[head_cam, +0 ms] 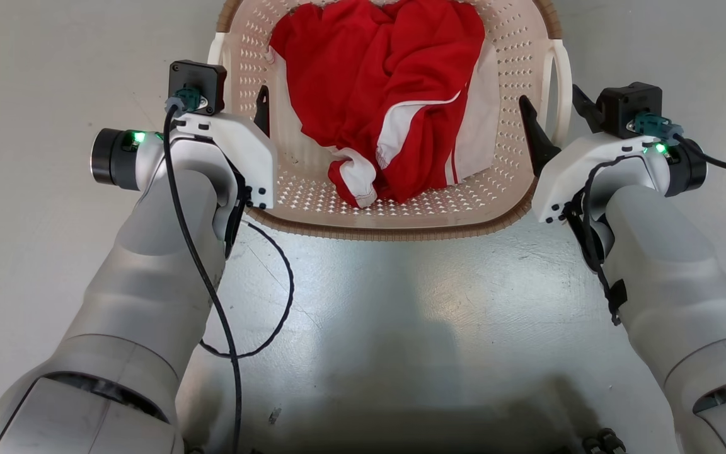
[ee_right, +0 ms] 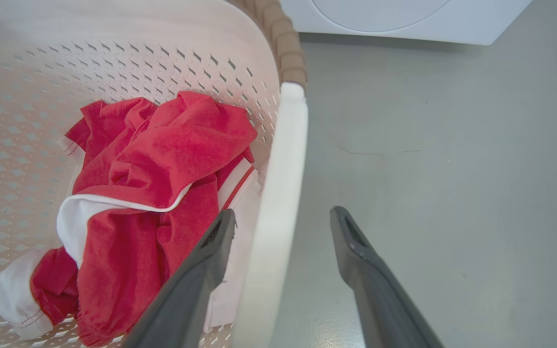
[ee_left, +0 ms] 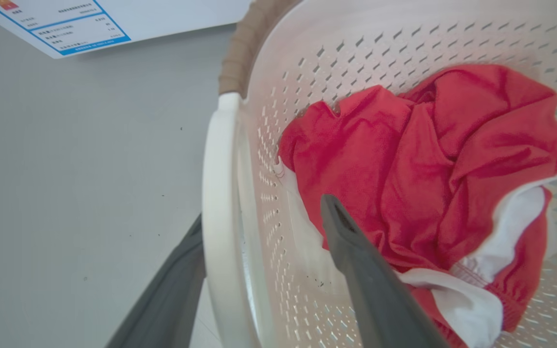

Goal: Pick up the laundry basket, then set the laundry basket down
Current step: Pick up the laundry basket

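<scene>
The red and white clothes (head_cam: 387, 98) are bunched up well inside the brown rim (head_cam: 394, 233), so they should come along in the same heap when I lift the basket.
The laundry basket (head_cam: 401, 228) stands on the grey floor in front of me, cream and perforated with a brown rim. Red and white clothes (head_cam: 382, 82) lie inside it. My left gripper (head_cam: 237, 94) is open and straddles the basket's left white loop handle (ee_left: 218, 193), with one finger inside the basket wall and one outside. On the other side, my right gripper (head_cam: 549, 94) is open astride the right loop handle (ee_right: 283, 169) in the same way. Neither pair of jaws presses on its handle. Seen from the wrists, the left gripper (ee_left: 261, 212) and right gripper (ee_right: 282, 212) frame the handles.
A white washer (ee_right: 404, 19) stands on the floor beyond the basket's far side. A white panel with a blue-edged label (ee_left: 65, 24) sits beyond the left side. A black cable (head_cam: 275, 302) loops off my left forearm over the floor.
</scene>
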{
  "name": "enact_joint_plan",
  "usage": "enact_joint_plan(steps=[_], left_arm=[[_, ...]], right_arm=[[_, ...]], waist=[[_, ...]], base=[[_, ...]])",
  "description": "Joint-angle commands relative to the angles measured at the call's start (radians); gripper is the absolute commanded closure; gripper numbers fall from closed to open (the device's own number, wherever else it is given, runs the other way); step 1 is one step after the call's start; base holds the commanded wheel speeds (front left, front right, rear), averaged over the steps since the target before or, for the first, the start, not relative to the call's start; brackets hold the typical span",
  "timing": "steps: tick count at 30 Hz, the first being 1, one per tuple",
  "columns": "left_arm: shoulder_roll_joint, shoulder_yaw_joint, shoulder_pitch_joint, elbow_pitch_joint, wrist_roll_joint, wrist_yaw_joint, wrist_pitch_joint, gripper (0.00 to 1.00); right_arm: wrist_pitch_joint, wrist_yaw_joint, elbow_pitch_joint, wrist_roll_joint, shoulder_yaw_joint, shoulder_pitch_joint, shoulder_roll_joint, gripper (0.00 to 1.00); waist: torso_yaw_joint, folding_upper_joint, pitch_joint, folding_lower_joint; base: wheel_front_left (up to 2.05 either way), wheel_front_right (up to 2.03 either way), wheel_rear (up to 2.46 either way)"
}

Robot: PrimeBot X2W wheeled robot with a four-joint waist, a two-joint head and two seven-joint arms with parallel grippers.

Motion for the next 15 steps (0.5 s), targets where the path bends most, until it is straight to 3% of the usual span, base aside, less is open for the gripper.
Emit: enact_joint_plan(steps=[1,6,7,8,15], left_arm=[[0.026,0.007,0.002,-0.002,-0.004,0.011,-0.009,0.00],[0.026,-0.006,0.004,0.001,-0.014,0.014,-0.005,0.04],[0.026,-0.012,0.006,0.002,-0.016,0.010,0.005,0.04],[0.026,-0.017,0.006,0.003,-0.015,0.010,0.008,1.00],[0.026,-0.031,0.007,0.006,-0.012,0.034,-0.010,1.00]], right_arm=[[-0.012,0.006,-0.002,0.009,0.020,0.024,0.021,0.00],[-0.012,0.006,0.003,0.019,0.027,0.021,0.021,0.00],[-0.012,0.006,0.000,0.026,0.033,0.023,0.021,0.63],[-0.012,0.006,-0.008,0.039,0.038,0.025,0.021,1.00],[0.000,0.006,0.017,0.060,0.056,0.027,0.021,1.00]], waist=[[-0.001,0.0000,0.000,0.0000],[-0.003,0.0000,0.001,0.0000],[-0.002,0.0000,0.002,0.0000],[-0.001,0.0000,0.002,0.0000],[-0.002,0.0000,-0.009,0.0000]], base=[[0.00,0.00,0.00],[0.00,0.00,0.00],[0.00,0.00,0.00],[0.00,0.00,0.00],[0.00,0.00,0.00]])
